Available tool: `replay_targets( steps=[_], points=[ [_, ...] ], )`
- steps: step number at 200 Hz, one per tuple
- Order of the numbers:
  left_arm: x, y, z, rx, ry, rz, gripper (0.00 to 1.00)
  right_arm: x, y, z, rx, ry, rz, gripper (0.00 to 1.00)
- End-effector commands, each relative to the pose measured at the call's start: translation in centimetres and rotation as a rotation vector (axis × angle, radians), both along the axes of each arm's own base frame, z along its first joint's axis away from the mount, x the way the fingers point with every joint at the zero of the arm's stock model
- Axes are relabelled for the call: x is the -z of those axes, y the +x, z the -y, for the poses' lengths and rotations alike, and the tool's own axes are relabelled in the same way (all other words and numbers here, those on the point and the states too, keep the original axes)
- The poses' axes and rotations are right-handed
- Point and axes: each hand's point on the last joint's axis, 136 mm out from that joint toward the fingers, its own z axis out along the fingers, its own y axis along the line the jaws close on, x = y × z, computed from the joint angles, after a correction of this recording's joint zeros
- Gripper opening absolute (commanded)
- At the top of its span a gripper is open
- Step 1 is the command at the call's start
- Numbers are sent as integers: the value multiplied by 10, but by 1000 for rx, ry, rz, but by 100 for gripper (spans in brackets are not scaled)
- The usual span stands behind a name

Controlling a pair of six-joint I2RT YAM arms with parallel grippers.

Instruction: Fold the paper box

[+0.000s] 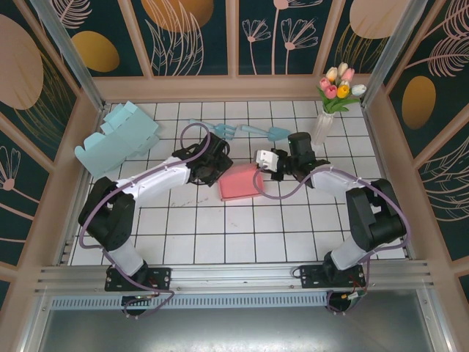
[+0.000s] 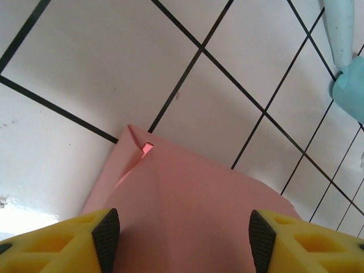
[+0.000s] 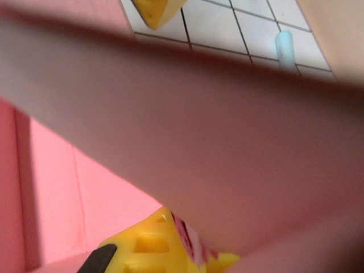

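My right gripper should back out clear first and then come down over the box's near side edge (image 1: 261, 185), because the raised pink flap (image 3: 187, 142) lies over its finger.
The pink paper box (image 1: 238, 182) lies partly folded in the middle of the tiled table. My left gripper (image 1: 218, 167) hovers at its left edge. In the left wrist view the box's flat pink panel (image 2: 193, 205) spreads beneath that gripper (image 2: 185, 233), whose jaws stand apart and open, with neither pad touching the paper. My right gripper (image 1: 261, 166) is at the box's right edge, shut on a raised pink flap (image 3: 227, 131). One yellow finger (image 3: 145, 247) shows under that flap, and the box's inner wall (image 3: 51, 187) lies to the left.
A light blue unfolded box (image 1: 117, 139) rests at the back left. Small light blue pieces (image 1: 275, 133) lie behind the grippers, one near the pink box (image 2: 347, 74). A vase of tulips (image 1: 326, 121) stands at the back right. Wooden walls ring the table.
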Motion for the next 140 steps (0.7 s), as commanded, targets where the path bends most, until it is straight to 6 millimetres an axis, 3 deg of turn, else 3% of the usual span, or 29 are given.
replay_targets(
  steps=[1,23,59,91,128,140],
  points=[
    [-62,-1,75,131,-273,99,61,15,-30,-27,-86,3,-69,0],
    [-57,-2,75,130,-262,94,59,19,-34,-29,-89,-16,-66,0],
    [-29,-8,66,106,-223,63,53,23,-42,-33,-108,-57,-45,0],
    [-3,-12,41,59,-113,57,50,26,-48,-31,-102,-116,-34,1],
    [20,-20,15,30,-6,42,48,27,-50,-28,-81,-209,0,36],
    [23,-21,6,9,28,47,47,25,-50,-27,-74,-236,8,38]
  ],
)
